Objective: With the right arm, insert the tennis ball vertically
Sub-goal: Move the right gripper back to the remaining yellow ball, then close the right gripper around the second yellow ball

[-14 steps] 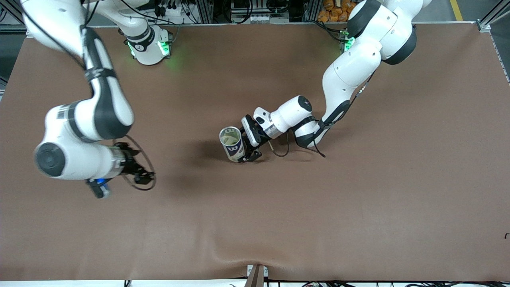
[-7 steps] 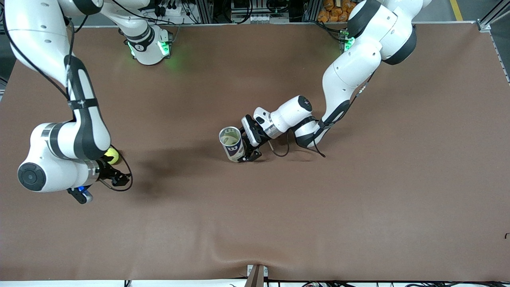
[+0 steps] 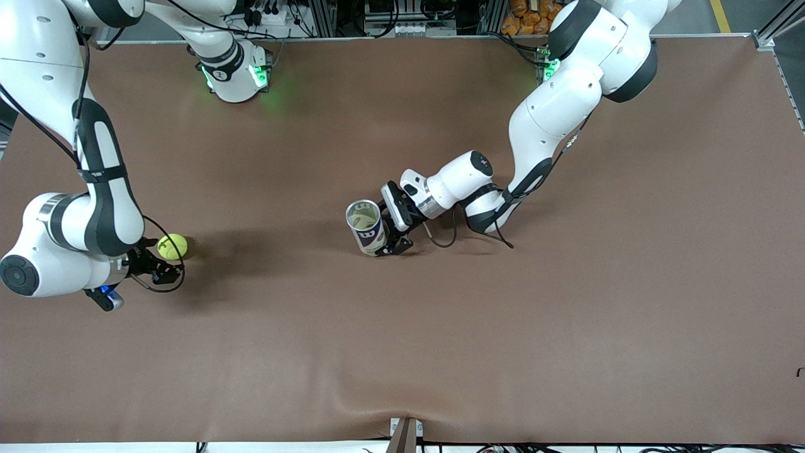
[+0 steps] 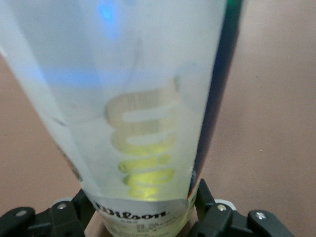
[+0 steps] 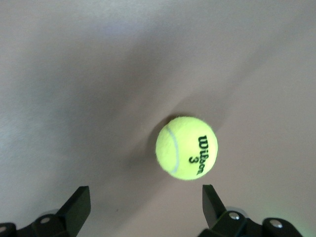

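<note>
The tennis ball (image 3: 173, 246) will drop in and come to rest below the can's rim when the robot lets go of it, because the can's opening (image 3: 363, 215) shows empty space below the can's rim.
A yellow-green Wilson tennis ball (image 3: 172, 246) lies on the brown table at the right arm's end; in the right wrist view (image 5: 186, 147) it sits ahead of the open fingers. My right gripper (image 3: 165, 269) is open and empty, low beside the ball, apart from it. An upright clear Wilson ball can (image 3: 366, 227) stands mid-table with its open mouth up. My left gripper (image 3: 391, 236) is shut on the can's lower part; in the left wrist view the can (image 4: 143, 113) fills the frame between the black fingers (image 4: 210, 207), with a yellow ball showing inside.
The brown table mat (image 3: 503, 327) is bare around the can and ball. A cable (image 3: 449, 236) loops on the mat by the left wrist. The arms' bases (image 3: 236, 72) stand along the edge farthest from the front camera.
My right arm has swung toward its end of the table and lowered, uncovering the tennis ball; its gripper now sits beside the ball. The left arm and can have not moved.
</note>
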